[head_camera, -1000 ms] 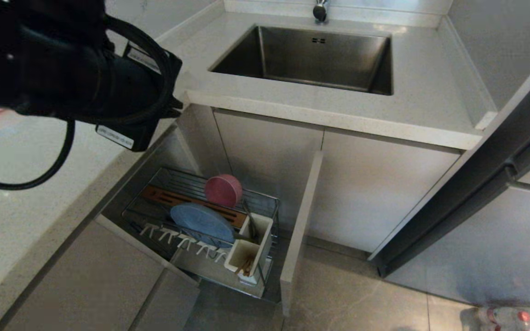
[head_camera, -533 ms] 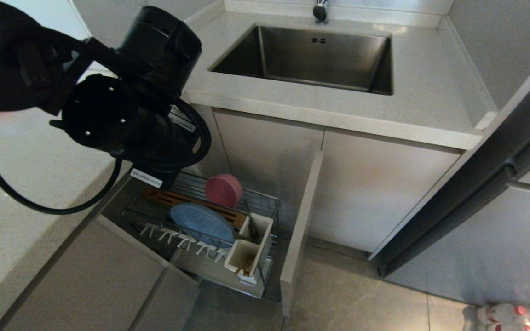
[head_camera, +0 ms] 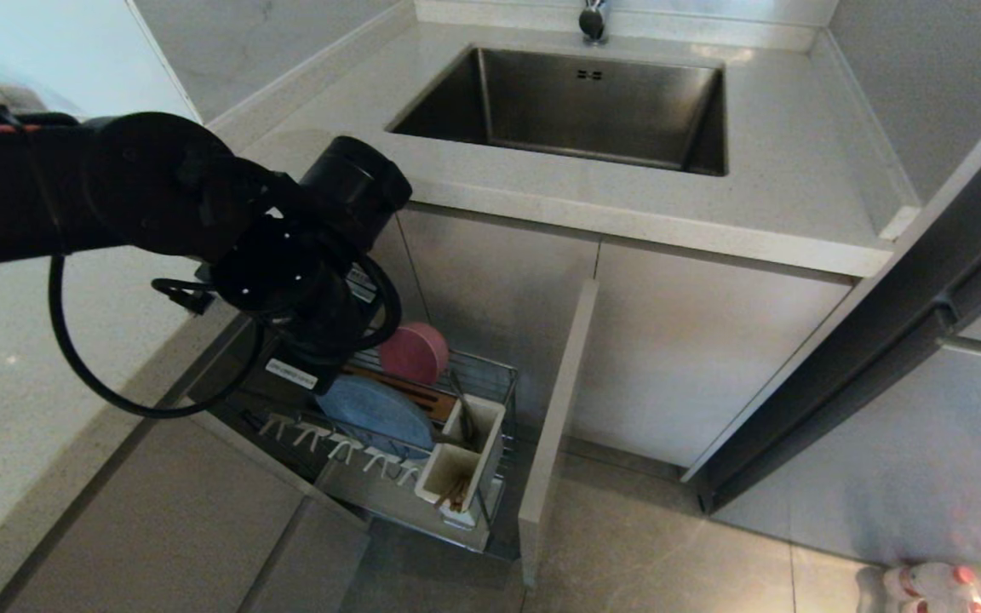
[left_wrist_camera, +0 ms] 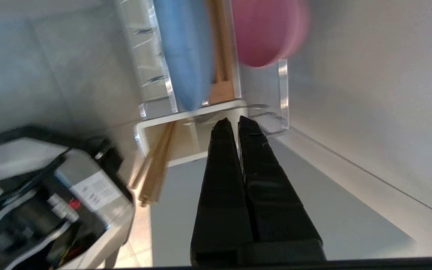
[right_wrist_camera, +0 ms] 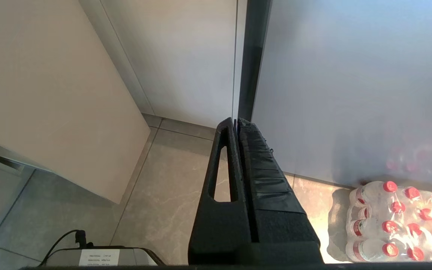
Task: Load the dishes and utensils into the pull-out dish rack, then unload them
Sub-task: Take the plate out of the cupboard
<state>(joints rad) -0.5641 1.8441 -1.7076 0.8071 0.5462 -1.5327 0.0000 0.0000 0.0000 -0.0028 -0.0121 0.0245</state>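
The robot's left gripper is closed and empty while the blue plate [head_camera: 381, 417] is leaning in the dish rack's wires, so next the gripper opens wide and reaches further down over the plate's rim [head_camera: 367, 384].
The pull-out dish rack [head_camera: 495, 375] stands drawn out below the counter. A pink bowl [head_camera: 415, 352] stands on edge at its back and a blue plate [head_camera: 381, 415] leans in the prongs. The white utensil box [head_camera: 484, 443] holds light-wood chopsticks [head_camera: 456, 492] in its front part and a slim metal utensil [head_camera: 463, 407] behind. My left arm [head_camera: 303, 281] hangs over the rack's left side. In the left wrist view my left gripper [left_wrist_camera: 235, 122] is shut and empty, its tips near the utensil box [left_wrist_camera: 156, 125], with the chopsticks [left_wrist_camera: 158, 165], plate [left_wrist_camera: 186, 52] and bowl [left_wrist_camera: 266, 32] beyond. My right gripper [right_wrist_camera: 235, 120] is shut over the floor.
The rack's narrow beige front panel [head_camera: 554, 426] juts out to the right of the box. Above is the counter with a steel sink [head_camera: 576, 106]. A pack of water bottles [right_wrist_camera: 399, 221] lies on the floor at the right. A dark tall cabinet edge [head_camera: 882, 340] stands right.
My left arm has swung down from over the counter at the upper left to just above the rack's left side. The dishes and utensils have not moved.
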